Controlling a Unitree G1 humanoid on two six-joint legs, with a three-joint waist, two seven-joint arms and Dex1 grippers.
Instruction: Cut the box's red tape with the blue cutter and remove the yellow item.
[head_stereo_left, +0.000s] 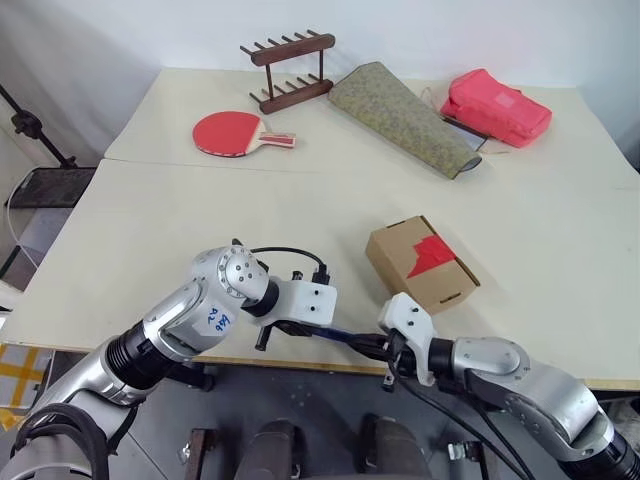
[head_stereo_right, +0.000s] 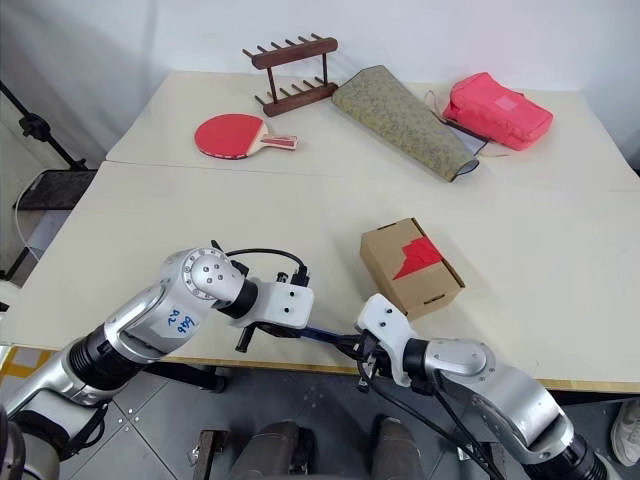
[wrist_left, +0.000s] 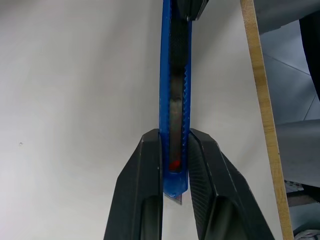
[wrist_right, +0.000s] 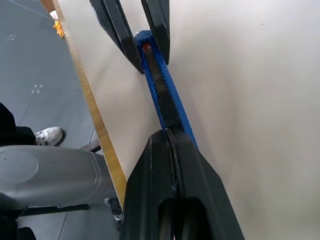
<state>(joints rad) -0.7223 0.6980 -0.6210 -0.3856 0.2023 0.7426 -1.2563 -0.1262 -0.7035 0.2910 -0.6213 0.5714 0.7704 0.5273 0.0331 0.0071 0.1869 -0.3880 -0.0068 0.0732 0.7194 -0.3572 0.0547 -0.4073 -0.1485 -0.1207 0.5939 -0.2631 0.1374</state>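
Next, I open my right gripper and take hold of the cutter's handle end with it, because it is only pressing the cutter's slider while my left gripper holds the blue cutter's blade end.
The blue cutter hangs level just above the table's front edge, between my two grippers. My left gripper is shut on one end of the cutter. My right gripper is shut, its closed tips resting on the black slider at the cutter's other end, nothing between them. The brown box stands a little beyond my right gripper, its red tape on top. The yellow item is off the table, at the front left.
At the back of the table lie a red paddle, a wooden rack, a speckled pouch and a pink-red bag. The table's front edge runs right under both wrists.
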